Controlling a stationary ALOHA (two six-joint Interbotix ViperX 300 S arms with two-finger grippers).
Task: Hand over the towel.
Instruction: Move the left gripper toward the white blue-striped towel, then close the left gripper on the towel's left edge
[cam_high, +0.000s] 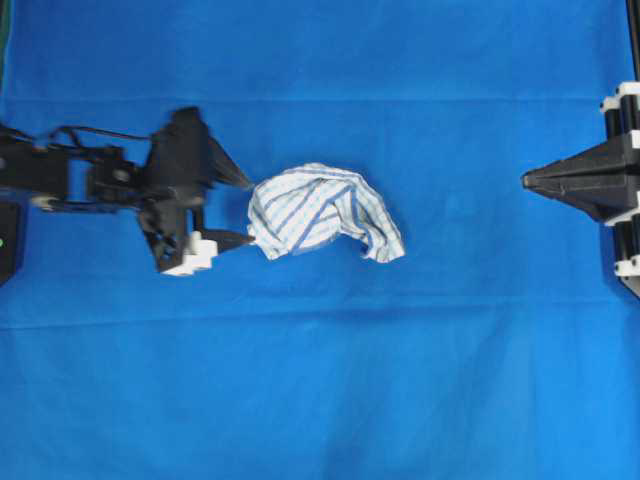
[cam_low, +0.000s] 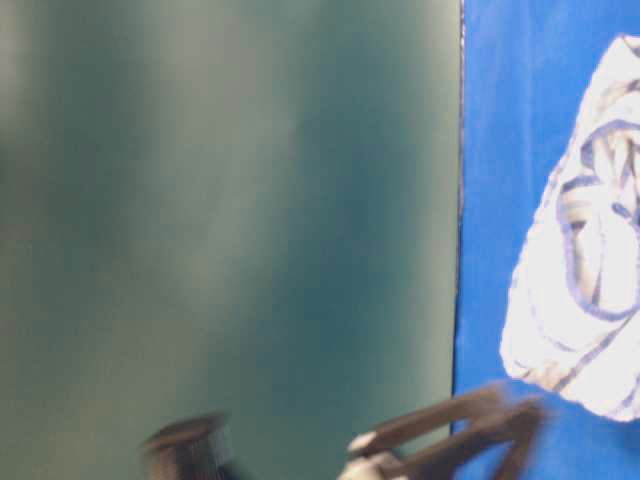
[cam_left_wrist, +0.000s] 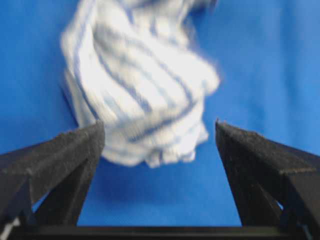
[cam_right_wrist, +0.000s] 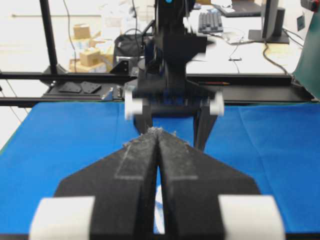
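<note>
The towel (cam_high: 292, 212) is lying in a heap of loose, overlapping folds (cam_high: 345, 207), so it will stay bunched up and hang down around the robot's left gripper when the robot lifts it.
The towel (cam_high: 320, 210), a crumpled white cloth with thin blue stripes, lies on the blue sheet near the middle. My left gripper (cam_high: 245, 208) is open at the towel's left edge, with its fingertips level with the near end of the cloth. In the left wrist view the towel (cam_left_wrist: 140, 85) sits just beyond my left gripper (cam_left_wrist: 159, 124), and nothing is pinched between the fingers. My right gripper (cam_high: 527, 180) rests at the right edge, well apart from the towel, pointing toward it. Its jaws are pressed together in the right wrist view (cam_right_wrist: 159, 132).
The large blue sheet (cam_high: 320, 380) covers the whole table. The table-level view shows the towel (cam_low: 585, 290), the blurred left fingers (cam_low: 480, 425) and a green wall (cam_low: 220, 220). Beyond the far table edge stand a black frame rail (cam_right_wrist: 75, 76) and desks.
</note>
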